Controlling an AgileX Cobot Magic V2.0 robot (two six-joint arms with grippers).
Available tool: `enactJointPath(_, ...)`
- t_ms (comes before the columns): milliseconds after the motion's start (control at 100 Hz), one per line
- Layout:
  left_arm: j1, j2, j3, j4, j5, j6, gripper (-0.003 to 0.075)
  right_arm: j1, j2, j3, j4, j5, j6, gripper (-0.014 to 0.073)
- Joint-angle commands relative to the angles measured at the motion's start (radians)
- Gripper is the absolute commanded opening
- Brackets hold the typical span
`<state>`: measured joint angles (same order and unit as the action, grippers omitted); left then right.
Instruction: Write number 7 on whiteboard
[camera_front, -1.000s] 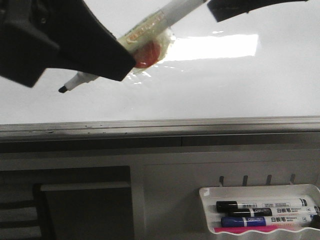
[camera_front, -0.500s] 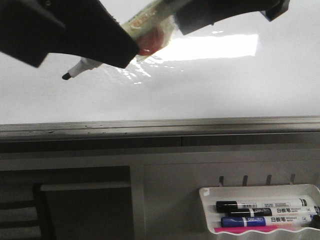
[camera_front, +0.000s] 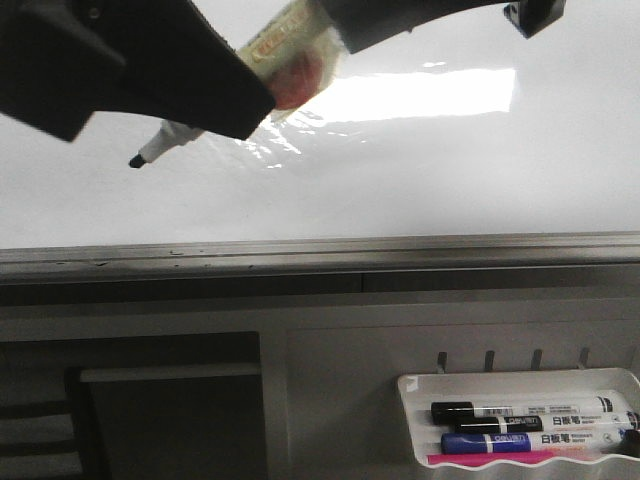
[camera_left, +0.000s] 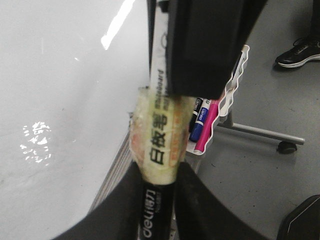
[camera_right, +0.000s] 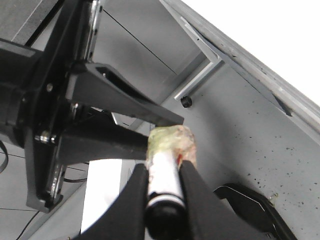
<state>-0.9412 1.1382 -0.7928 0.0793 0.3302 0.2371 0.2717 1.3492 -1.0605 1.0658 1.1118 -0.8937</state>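
The marker's dark tip (camera_front: 138, 161) is near my left gripper, and its back end (camera_front: 284, 46) has my right gripper on it, so my left gripper should open and move away before my right gripper writes.
The whiteboard (camera_front: 420, 170) fills the upper front view, glossy with a bright glare patch; I see no number 7 or dark stroke on it. My left gripper (camera_front: 250, 95) is shut on a white marker (camera_front: 290, 55) wrapped in yellowish tape, its dark tip (camera_front: 133, 160) pointing down-left by the board. My right gripper (camera_front: 345, 30) is shut on the marker's rear part. In the left wrist view my left gripper (camera_left: 159, 172) clamps the marker (camera_left: 159, 140). In the right wrist view my right gripper (camera_right: 162, 172) clamps its black-ended barrel (camera_right: 164, 180).
The board's grey bottom rail (camera_front: 320, 250) runs across the front view. A white marker tray (camera_front: 520, 380) hangs at the lower right with two black, a blue and a pink marker. A rolling stand foot (camera_left: 287, 146) and a shoe (camera_left: 300, 52) are on the floor.
My right gripper has moved left along the marker and now covers its rear part. The marker's tip has risen slightly.
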Motion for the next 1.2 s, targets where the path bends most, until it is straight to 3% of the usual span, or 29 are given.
enactJointPath(0,-0.009,-0.026,-0.038,-0.011,-0.064,-0.006,0.0335,0.004,-0.02,-0.032,0.066,-0.019,-0.015,-0.0063)
enactJointPath(100,-0.004,-0.032,-0.042,-0.011,-0.079,-0.016,0.0559,0.004,-0.026,-0.032,0.066,-0.045,-0.015,-0.0054)
enactJointPath(160,0.008,-0.044,-0.042,-0.011,-0.086,-0.021,0.0603,0.004,-0.043,-0.03,0.066,-0.065,-0.017,-0.0048)
enactJointPath(360,0.126,-0.114,-0.042,-0.022,-0.093,-0.128,0.0552,0.004,-0.167,0.016,0.058,-0.199,-0.025,-0.0048)
enactJointPath(560,0.321,-0.193,-0.014,-0.169,-0.122,-0.145,0.0475,0.004,-0.337,0.164,0.055,-0.46,-0.06,-0.0049)
enactJointPath(870,0.597,-0.304,0.131,-0.385,-0.255,-0.145,0.047,0.004,-0.45,0.279,0.055,-0.655,-0.076,-0.0049)
enactJointPath(1190,0.671,-0.335,0.177,-0.415,-0.277,-0.145,0.047,0.004,-0.385,0.278,0.093,-0.757,-0.116,-0.005)
